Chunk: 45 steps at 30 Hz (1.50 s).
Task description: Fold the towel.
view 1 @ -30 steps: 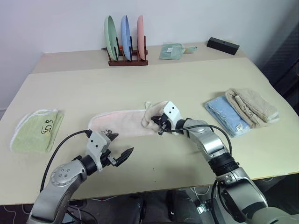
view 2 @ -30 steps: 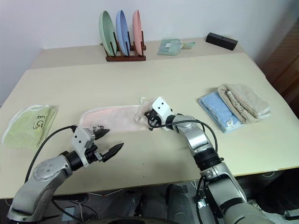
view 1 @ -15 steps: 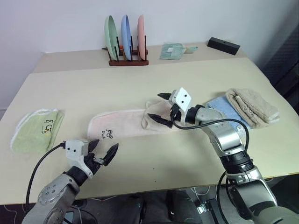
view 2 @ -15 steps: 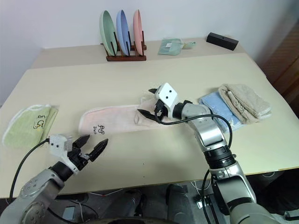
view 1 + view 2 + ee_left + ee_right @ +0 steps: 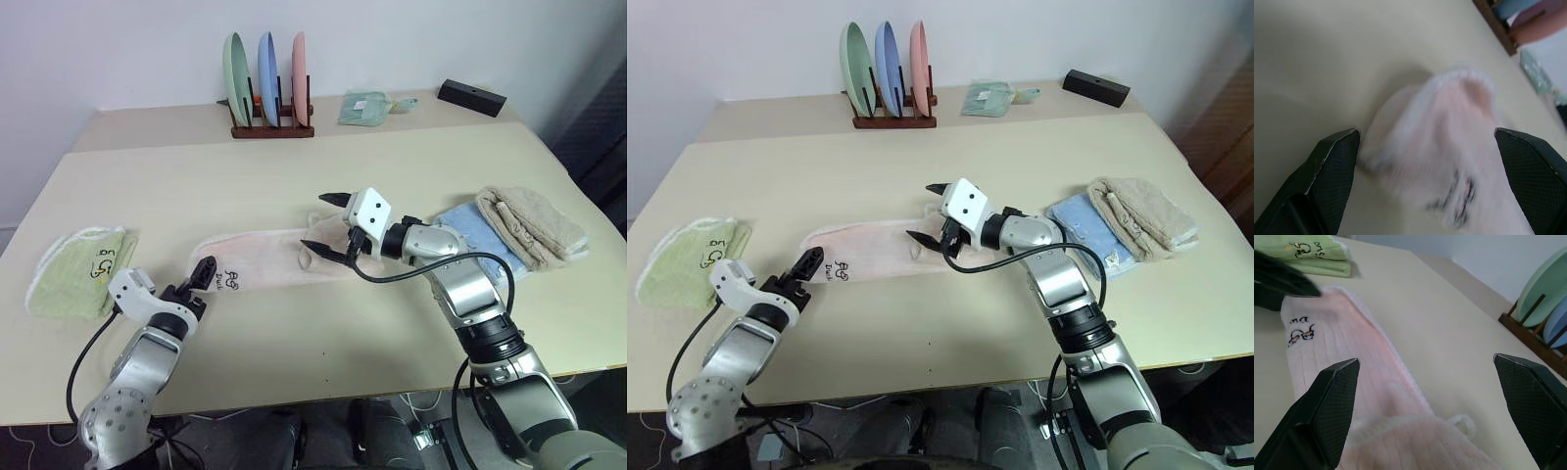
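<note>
The pale pink towel (image 5: 269, 257) will bend double into a short, soft bundle as I fold it across, because the printed end curls up limply (image 5: 1449, 98).
The pale pink towel (image 5: 265, 259) lies stretched left to right on the table, with a dark print (image 5: 228, 279) at its left end. Its right end is bunched up, with a small loop (image 5: 1462, 421) showing. My right gripper (image 5: 322, 222) hovers open just above that bunched end and holds nothing. My left gripper (image 5: 201, 276) is open at the towel's left end, beside the print. In the left wrist view the towel (image 5: 1444, 132) lies ahead between the wide-apart fingers (image 5: 1337, 161).
A folded green towel (image 5: 78, 272) lies at the left edge. Folded blue (image 5: 480, 235) and beige (image 5: 534, 225) towels lie at the right. At the back stand a plate rack (image 5: 269, 88), a small green cloth (image 5: 364, 106) and a black box (image 5: 471, 96).
My right gripper let go of the towel's right end, opened and rose above it. My left arm swung left, rolled its wrist, and now points at the towel's printed end.
</note>
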Tool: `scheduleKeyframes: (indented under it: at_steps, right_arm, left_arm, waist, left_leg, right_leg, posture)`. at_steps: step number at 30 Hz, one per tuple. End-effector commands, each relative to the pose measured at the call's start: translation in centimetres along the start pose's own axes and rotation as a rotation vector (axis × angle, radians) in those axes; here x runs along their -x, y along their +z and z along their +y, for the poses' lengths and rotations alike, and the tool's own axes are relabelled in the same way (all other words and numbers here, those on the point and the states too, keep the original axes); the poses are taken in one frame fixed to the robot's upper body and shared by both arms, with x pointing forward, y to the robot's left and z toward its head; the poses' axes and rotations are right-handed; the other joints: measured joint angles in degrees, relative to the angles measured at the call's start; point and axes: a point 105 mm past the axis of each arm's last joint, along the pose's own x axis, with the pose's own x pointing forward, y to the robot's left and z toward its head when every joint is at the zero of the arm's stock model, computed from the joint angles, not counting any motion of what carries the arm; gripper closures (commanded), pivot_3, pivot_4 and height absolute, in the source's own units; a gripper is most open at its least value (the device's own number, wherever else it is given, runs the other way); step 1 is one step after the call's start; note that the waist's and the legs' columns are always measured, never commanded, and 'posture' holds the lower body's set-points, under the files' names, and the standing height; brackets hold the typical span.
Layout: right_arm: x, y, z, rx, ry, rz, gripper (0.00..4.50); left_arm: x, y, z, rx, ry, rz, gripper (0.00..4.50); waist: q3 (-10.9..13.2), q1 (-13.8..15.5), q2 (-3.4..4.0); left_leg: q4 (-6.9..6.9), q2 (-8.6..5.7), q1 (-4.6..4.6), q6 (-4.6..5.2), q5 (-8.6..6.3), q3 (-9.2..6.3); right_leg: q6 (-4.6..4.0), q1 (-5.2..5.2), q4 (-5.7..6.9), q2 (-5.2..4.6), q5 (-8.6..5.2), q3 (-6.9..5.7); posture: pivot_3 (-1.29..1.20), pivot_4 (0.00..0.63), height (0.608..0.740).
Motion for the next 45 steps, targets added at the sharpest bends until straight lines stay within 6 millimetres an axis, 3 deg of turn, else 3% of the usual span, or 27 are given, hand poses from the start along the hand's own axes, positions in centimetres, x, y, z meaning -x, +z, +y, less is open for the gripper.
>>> scheduleKeyframes:
  at_steps: [1, 7, 8, 12, 15, 19, 21, 23, 26, 29, 30, 33, 37, 40, 43, 45]
  right_arm:
    - [0.0, 1.2, -0.4, 0.044, -0.025, -0.036, 0.0]
    - [0.3, 1.0, -0.3, 0.053, -0.04, -0.027, 0.0]
    - [0.3, 0.9, -0.2, 0.054, -0.042, -0.025, 0.0]
    - [0.5, 0.8, -0.3, 0.059, -0.051, -0.016, 0.0]
    - [0.7, 0.6, -0.5, 0.06, -0.061, -0.007, 0.0]
    - [1.3, 0.1, -1.1, 0.059, -0.079, 0.016, 0.0]
    - [1.3, -0.1, -1.3, 0.056, -0.085, 0.023, 0.0]
    - [1.3, -0.5, -1.7, 0.054, -0.102, 0.042, 0.0]
    - [1.4, -0.7, -2.1, 0.04, -0.125, 0.049, 0.0]
    - [1.6, -1.1, -2.6, 0.032, -0.15, 0.061, 0.0]
    - [1.7, -1.2, -2.9, 0.033, -0.161, 0.067, 0.0]
    - [2.0, -1.4, -3.3, 0.037, -0.189, 0.076, 0.0]
    - [2.5, -1.6, -3.4, 0.034, -0.211, 0.088, 0.0]
    - [2.7, -1.6, -3.4, 0.033, -0.218, 0.092, 0.0]
    - [2.8, -1.7, -3.3, 0.031, -0.223, 0.096, 0.0]
    - [2.8, -1.7, -3.3, 0.03, -0.223, 0.098, 0.0]
  left_arm:
    - [-0.5, 0.1, 0.6, 0.075, 0.028, -0.005, 1.24]
    - [-0.5, 0.5, 0.1, 0.059, 0.003, -0.013, 4.23]
    - [-0.5, 0.8, 0.0, 0.053, -0.006, -0.022, 4.49]
    - [-0.1, 3.6, -0.9, -0.026, -0.053, -0.127, 4.49]
    - [0.9, 6.1, -2.1, -0.195, -0.125, -0.19, 4.49]
    - [2.7, 11.2, -3.1, -0.328, -0.198, -0.315, 4.49]
    - [2.7, 11.5, -4.2, -0.403, -0.247, -0.3, 4.49]
    - [2.1, 10.1, -6.8, -0.531, -0.358, -0.219, 4.49]
    - [1.5, 7.7, -10.0, -0.589, -0.512, -0.13, 4.49]
    - [1.0, 1.6, -14.1, -0.735, -0.734, 0.073, 4.49]
    - [0.7, -0.4, -14.6, -0.816, -0.769, 0.14, 4.49]
    - [0.0, -4.1, -14.1, -0.926, -0.817, 0.274, 4.49]
    - [-0.3, -6.5, -13.0, -0.997, -0.857, 0.377, 4.49]
    - [-1.3, -6.8, -12.2, -1.017, -0.809, 0.391, 4.49]
    - [-1.1, -7.0, -12.2, -0.995, -0.829, 0.418, 4.49]
    - [-0.7, -7.1, -12.1, -0.983, -0.842, 0.43, 3.9]
  waist:
    - [0.0, 0.3, 0.0]
    - [0.0, 1.0, 0.0]
    - [0.0, 1.0, 0.0]
    - [0.0, 0.9, -0.01]
    - [0.0, 0.8, -0.01]
    - [0.0, 0.8, -0.02]
    - [0.0, 0.9, -0.01]
    - [0.0, 1.2, -0.05]
    - [0.0, 1.2, -0.06]
    - [0.0, 1.0, -0.07]
    - [0.0, 0.9, -0.07]
    - [0.0, -0.1, -0.05]
    - [0.0, -1.1, -0.03]
    - [0.0, -0.7, -0.03]
    - [0.0, -0.6, -0.03]
    - [0.0, -0.5, -0.03]
  left_leg:
    - [0.0, 0.0, -0.01, 0.0, 0.0, 0.0]
    - [0.01, 0.0, -0.02, 0.0, 0.0, 0.02]
    - [0.02, 0.0, -0.03, 0.0, 0.0, 0.02]
    - [0.02, 0.01, -0.04, -0.01, 0.0, 0.02]
    - [0.01, 0.02, -0.04, -0.02, 0.01, 0.03]
    - [-0.04, 0.02, -0.03, -0.02, 0.01, 0.07]
    - [-0.04, 0.02, -0.03, -0.02, 0.01, 0.08]
    - [-0.03, 0.02, -0.03, -0.02, 0.01, 0.06]
    - [0.03, -0.04, -0.02, -0.02, 0.01, 0.02]
    - [0.02, -0.04, -0.05, -0.01, 0.01, -0.01]
    - [0.02, -0.03, -0.06, -0.02, 0.01, 0.0]
    - [-0.11, -0.02, -0.03, -0.01, 0.01, 0.11]
    - [-0.26, 0.05, -0.09, -0.07, 0.04, 0.14]
    - [-0.25, 0.06, -0.09, -0.08, 0.04, 0.13]
    - [-0.2, 0.05, -0.14, -0.07, 0.04, 0.13]
    - [-0.18, 0.04, -0.15, -0.07, 0.04, 0.12]
  right_leg:
    - [0.0, -0.01, 0.0, 0.01, 0.0, 0.0]
    - [0.0, -0.03, 0.01, 0.02, 0.0, 0.03]
    - [0.0, -0.02, 0.0, 0.02, 0.0, 0.03]
    - [0.0, -0.05, 0.02, 0.03, 0.0, 0.03]
    - [0.0, -0.07, 0.03, 0.05, 0.0, 0.04]
    - [-0.01, -0.1, 0.04, 0.07, 0.0, 0.1]
    - [-0.01, -0.1, 0.04, 0.08, 0.0, 0.1]
    - [-0.01, -0.06, 0.03, 0.06, 0.0, 0.09]
    - [-0.01, 0.03, 0.01, 0.0, 0.0, 0.04]
    - [0.0, -0.01, 0.0, 0.0, 0.0, 0.02]
    - [0.0, -0.03, 0.0, 0.0, 0.01, 0.02]
    - [0.0, -0.11, 0.01, 0.01, 0.01, 0.13]
    - [-0.01, -0.31, 0.06, 0.09, 0.0, 0.16]
    - [-0.01, -0.29, 0.05, 0.09, 0.0, 0.15]
    - [-0.01, -0.29, 0.05, 0.08, 0.0, 0.16]
    - [-0.01, -0.29, 0.04, 0.06, 0.0, 0.15]
  posture:
    - [0.0, 0.15, 0.74]
    - [0.0, 0.15, 0.74]
    - [0.0, 0.15, 0.74]
    - [0.0, 0.15, 0.74]
    - [0.0, 0.15, 0.74]
    - [0.0, 0.15, 0.74]
    - [0.0, 0.15, 0.74]
    - [0.0, 0.15, 0.74]
    - [0.0, 0.15, 0.74]
    - [0.0, 0.15, 0.74]
    - [0.0, 0.15, 0.74]
    - [0.0, 0.15, 0.74]
    - [0.0, 0.15, 0.74]
    - [0.0, 0.15, 0.74]
    - [0.0, 0.15, 0.74]
    - [0.0, 0.15, 0.74]
